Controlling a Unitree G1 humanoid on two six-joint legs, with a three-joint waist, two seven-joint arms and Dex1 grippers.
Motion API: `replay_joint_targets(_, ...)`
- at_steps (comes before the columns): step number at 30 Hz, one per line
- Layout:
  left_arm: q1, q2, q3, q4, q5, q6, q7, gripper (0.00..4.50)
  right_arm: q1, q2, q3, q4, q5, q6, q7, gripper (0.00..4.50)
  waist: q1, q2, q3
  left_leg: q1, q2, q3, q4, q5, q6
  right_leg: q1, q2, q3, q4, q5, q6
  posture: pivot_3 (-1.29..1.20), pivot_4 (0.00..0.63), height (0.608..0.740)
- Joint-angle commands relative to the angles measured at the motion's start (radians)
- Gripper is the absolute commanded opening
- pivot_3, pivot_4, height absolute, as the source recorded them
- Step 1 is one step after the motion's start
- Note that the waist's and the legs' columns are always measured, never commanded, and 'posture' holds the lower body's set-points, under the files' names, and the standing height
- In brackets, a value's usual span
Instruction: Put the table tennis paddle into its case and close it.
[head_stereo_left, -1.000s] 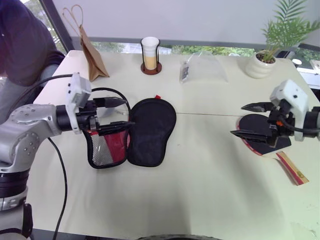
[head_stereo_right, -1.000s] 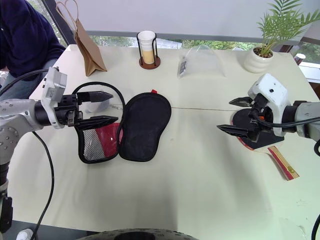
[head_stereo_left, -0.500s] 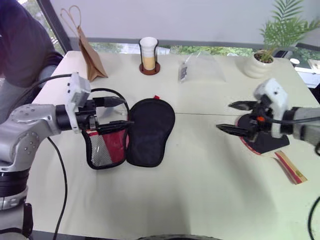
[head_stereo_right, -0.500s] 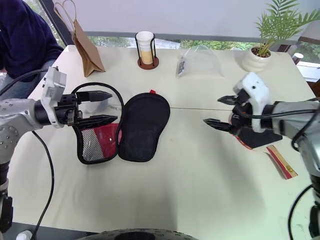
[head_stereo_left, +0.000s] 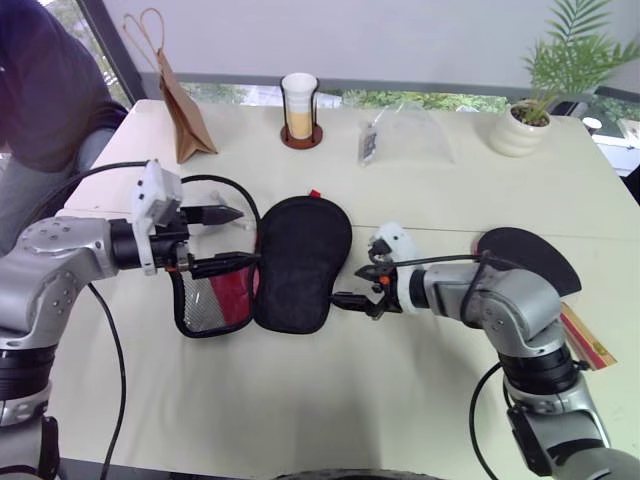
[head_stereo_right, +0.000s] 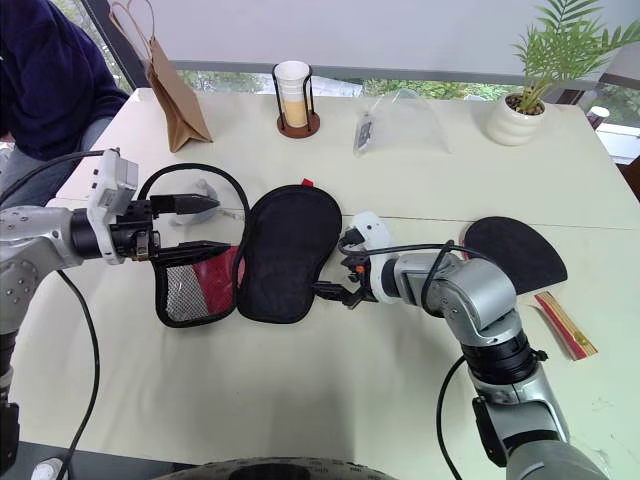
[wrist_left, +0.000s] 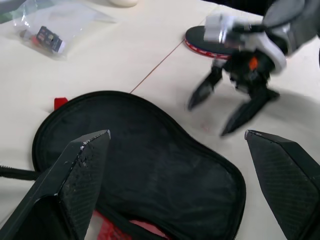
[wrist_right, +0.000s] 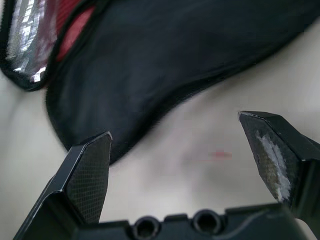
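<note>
The open fingers of the robot's right gripper point to either side of the black half's curved edge (head_stereo_left: 338, 270), so it should keep moving in until they can close on that edge (head_stereo_right: 323, 264).
The case (head_stereo_left: 300, 262) lies unzipped and spread flat at the table's middle, its black half to the right and its red and mesh half (head_stereo_left: 208, 297) to the left. My left gripper (head_stereo_left: 230, 238) hovers open over the red and mesh half, with the case (wrist_left: 145, 165) below its fingers. At the case's right edge, low over the table, my right gripper (head_stereo_right: 340, 268) is open and empty; it faces the black fabric (wrist_right: 150, 65). The table tennis paddle (head_stereo_left: 527, 258) lies black face up at the right, its striped handle (head_stereo_left: 587, 341) pointing to the near right.
Along the far side stand a brown paper bag (head_stereo_left: 182, 105), a cup in a black holder (head_stereo_left: 300, 108), a clear plastic bag (head_stereo_left: 402, 135) and a potted plant (head_stereo_left: 527, 118). A person in dark clothing (head_stereo_left: 40, 80) sits at the far left corner. The case's black zippered rim (head_stereo_left: 235, 190) loops around its red and mesh half.
My right arm has swung left and down, from above the paddle to the case's right edge, still open. The paddle stays on the table. The left gripper has kept its place.
</note>
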Motion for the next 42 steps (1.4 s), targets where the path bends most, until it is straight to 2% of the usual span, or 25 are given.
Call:
replay_joint_targets(1,0.005,0.019,0.039,-0.035,-0.012,-0.002,0.001,4.5,-0.003,0.031,0.036,-0.009,-0.002,-0.025,-0.006,4.43,-0.003,0.0,0.0,0.0,0.0,0.0,0.0,0.0,0.0,0.0,0.0,0.0,0.0,0.0,0.0,0.0,0.15,0.74)
replay_joint_targets(14,0.025,0.03,0.058,-0.054,-0.013,0.005,0.009,4.5,-0.068,0.073,0.236,0.207,-0.13,-0.216,0.046,4.43,-0.028,-0.002,-0.001,0.002,0.0,0.0,-0.001,0.0,0.0,-0.001,0.002,0.0,0.002,0.0,0.0,0.0,0.15,0.74)
replay_joint_targets(17,0.038,0.028,0.066,-0.063,-0.014,0.003,0.016,4.5,-0.08,0.071,0.255,0.233,-0.156,-0.257,0.063,3.58,-0.028,-0.002,-0.001,0.002,0.0,0.0,-0.001,0.0,0.0,-0.001,0.002,0.0,0.002,0.0,0.0,0.0,0.15,0.74)
replay_joint_targets(19,0.044,0.028,0.069,-0.065,-0.015,0.002,0.019,4.5,-0.086,0.063,0.271,0.242,-0.179,-0.28,0.075,2.71,-0.027,-0.002,-0.001,0.002,0.0,0.0,-0.001,0.0,0.0,-0.001,0.002,0.0,0.002,0.0,0.0,0.0,0.15,0.74)
replay_joint_targets(20,0.046,0.027,0.07,-0.066,-0.016,0.002,0.021,4.5,-0.088,0.054,0.282,0.244,-0.193,-0.294,0.083,2.09,-0.027,-0.002,-0.001,0.002,0.0,0.0,-0.001,0.0,0.0,-0.001,0.002,0.0,0.002,0.0,-0.001,0.0,0.15,0.74)
replay_joint_targets(24,0.05,0.025,0.071,-0.067,-0.015,0.0,0.025,4.5,-0.086,0.008,0.297,0.221,-0.225,-0.322,0.124,0.16,-0.026,-0.002,-0.001,0.002,0.0,0.0,-0.001,0.0,0.0,-0.001,0.001,0.0,0.002,0.0,-0.001,0.0,0.15,0.74)
replay_joint_targets(27,0.045,0.022,0.067,-0.064,-0.014,-0.003,0.026,4.5,-0.087,-0.079,0.277,0.162,-0.218,-0.321,0.188,0.07,-0.019,-0.002,-0.001,0.001,0.0,0.0,-0.001,0.0,0.0,-0.001,0.001,0.0,0.002,0.0,-0.001,0.0,0.15,0.74)
replay_joint_targets(30,0.026,0.014,0.049,-0.047,-0.006,-0.011,0.021,4.5,-0.083,-0.235,0.218,0.101,-0.181,-0.349,0.319,0.07,-0.008,-0.002,-0.001,0.001,-0.001,0.0,0.0,0.0,0.001,-0.001,-0.001,0.0,0.002,0.0,-0.001,0.0,0.15,0.74)
replay_joint_targets(36,-0.019,-0.011,0.012,-0.008,0.011,-0.032,0.006,4.5,-0.066,-0.515,0.192,0.162,-0.212,-0.537,0.581,0.07,-0.004,-0.003,0.0,0.001,-0.002,0.001,0.0,-0.003,0.006,0.0,-0.002,0.0,0.002,0.0,0.0,0.0,0.15,0.74)
replay_joint_targets(39,-0.034,-0.021,0.001,0.004,0.02,-0.038,0.002,4.5,-0.072,-0.583,0.199,0.244,-0.251,-0.636,0.677,0.07,-0.007,-0.003,0.0,0.001,-0.001,0.001,0.0,-0.003,0.006,0.0,-0.001,0.0,0.001,0.0,0.0,0.0,0.15,0.74)
replay_joint_targets(42,-0.04,-0.026,-0.004,0.008,0.024,-0.043,0.0,4.5,-0.088,-0.604,0.199,0.338,-0.287,-0.712,0.749,0.07,-0.015,-0.004,0.0,0.001,-0.001,0.001,0.0,-0.003,0.005,0.0,-0.001,0.0,0.001,0.0,0.0,0.0,0.15,0.74)
